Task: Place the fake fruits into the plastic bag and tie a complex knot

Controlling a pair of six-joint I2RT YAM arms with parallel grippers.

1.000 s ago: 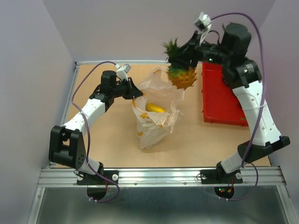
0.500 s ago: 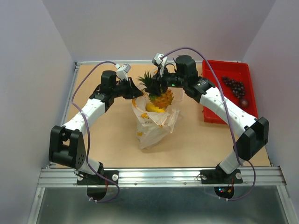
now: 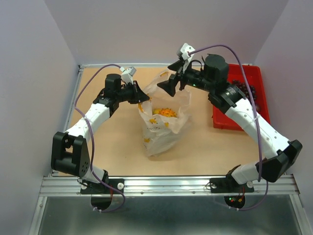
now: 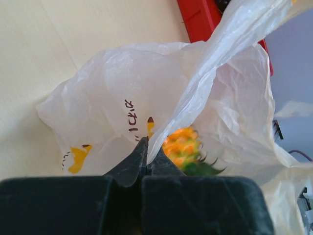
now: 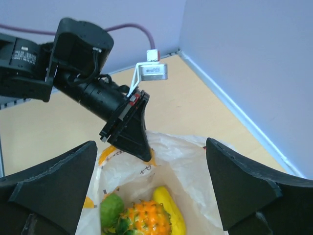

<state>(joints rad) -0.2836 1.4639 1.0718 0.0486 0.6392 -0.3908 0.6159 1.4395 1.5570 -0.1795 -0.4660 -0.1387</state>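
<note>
The pineapple is inside the open bag [image 3: 167, 112], so the robot's right gripper should keep going to the grape cluster in the red tray [image 3: 240, 86] and close on it.
The plastic bag [image 3: 164, 125] stands open mid-table. My left gripper [image 3: 142, 96] is shut on its left rim [image 4: 161, 128], holding the mouth up. Inside lie the pineapple [image 5: 146, 220], a green piece [image 5: 111, 209] and a yellow oblong piece [image 5: 168, 210]; the pineapple [image 4: 183, 146] also shows through the bag's open mouth in the left wrist view. My right gripper [image 3: 171, 84] hangs open just above the bag's mouth, with nothing between its fingers [image 5: 54, 191]. A dark grape cluster [image 3: 246, 90] lies in the red tray, partly hidden by the right arm.
The red tray [image 3: 232, 120] sits at the right, close to the bag. The enclosure's walls bound the table at the back and on both sides. The left gripper's black tip [image 5: 132, 132] is to the left of my right gripper.
The right gripper carried the pineapple from beside the tray to over the bag, opened and let it go. The pineapple now lies inside the bag. The left arm has held still.
</note>
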